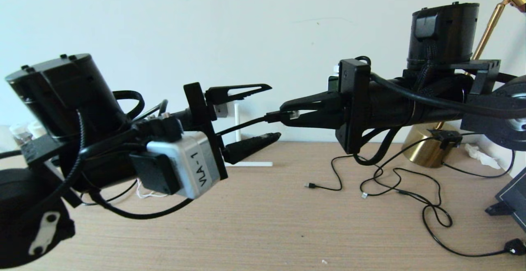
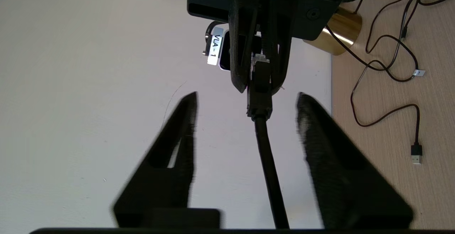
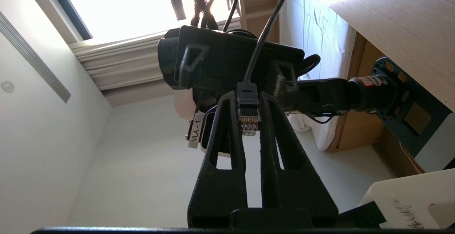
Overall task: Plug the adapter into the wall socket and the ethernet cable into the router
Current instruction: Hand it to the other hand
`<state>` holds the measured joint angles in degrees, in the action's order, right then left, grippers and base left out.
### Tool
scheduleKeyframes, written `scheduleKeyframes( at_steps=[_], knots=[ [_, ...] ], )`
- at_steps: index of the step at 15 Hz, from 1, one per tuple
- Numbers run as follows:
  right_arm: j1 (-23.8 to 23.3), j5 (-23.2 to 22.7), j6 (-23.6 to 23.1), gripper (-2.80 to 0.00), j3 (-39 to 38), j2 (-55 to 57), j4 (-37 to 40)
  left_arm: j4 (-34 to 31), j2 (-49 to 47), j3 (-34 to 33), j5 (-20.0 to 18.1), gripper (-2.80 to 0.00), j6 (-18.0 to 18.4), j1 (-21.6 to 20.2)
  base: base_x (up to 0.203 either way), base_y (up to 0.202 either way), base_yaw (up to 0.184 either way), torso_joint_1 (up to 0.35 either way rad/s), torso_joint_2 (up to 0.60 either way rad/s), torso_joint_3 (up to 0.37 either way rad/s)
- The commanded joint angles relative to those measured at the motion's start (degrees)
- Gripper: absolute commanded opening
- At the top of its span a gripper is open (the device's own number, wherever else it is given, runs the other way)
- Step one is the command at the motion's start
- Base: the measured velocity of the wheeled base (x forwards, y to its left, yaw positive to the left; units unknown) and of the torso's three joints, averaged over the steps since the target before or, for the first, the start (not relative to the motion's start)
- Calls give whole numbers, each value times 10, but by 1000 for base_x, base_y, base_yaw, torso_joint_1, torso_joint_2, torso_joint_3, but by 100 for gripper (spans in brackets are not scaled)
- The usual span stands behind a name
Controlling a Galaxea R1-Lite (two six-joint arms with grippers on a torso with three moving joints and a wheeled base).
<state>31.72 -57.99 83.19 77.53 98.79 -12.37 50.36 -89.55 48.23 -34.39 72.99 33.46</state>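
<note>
My right gripper has the plug's clear tip [image 1: 294, 115] pointing back into it, so next my left gripper takes the plug by its cable end [image 1: 269, 118] before going to the router.
My right gripper [image 1: 287, 115] is held up above the table, shut on the small plug [image 3: 248, 115] of the ethernet cable [image 1: 246, 126]. From the plug the black cable [image 2: 265, 148] runs between the fingers of my left gripper [image 1: 274, 110], which faces it. That gripper is open and its fingers do not touch the cable. Behind the left gripper I see two white stick antennas of the router [image 1: 252, 164], one upright and one lying flat. The wall socket [image 1: 513, 195] shows only as a grey bit behind the left gripper. The adapter is at the lower right edge.
The wooden table [image 1: 263, 225] stands against a white wall. A brass lamp base [image 1: 427, 151] stands at the back right. Thin black cords with small connectors [image 1: 411, 193] loop over the table's right half. A thin white cord [image 1: 144, 193] shows under my left arm.
</note>
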Motion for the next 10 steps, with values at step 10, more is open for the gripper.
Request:
scheduleKeyframes(
  at_steps=[10],
  knots=[
    [9,-3,7,-280,1,1,-1,3,1,-4,1,-280,3,3,0,0,0,0,0,0]
  ],
)
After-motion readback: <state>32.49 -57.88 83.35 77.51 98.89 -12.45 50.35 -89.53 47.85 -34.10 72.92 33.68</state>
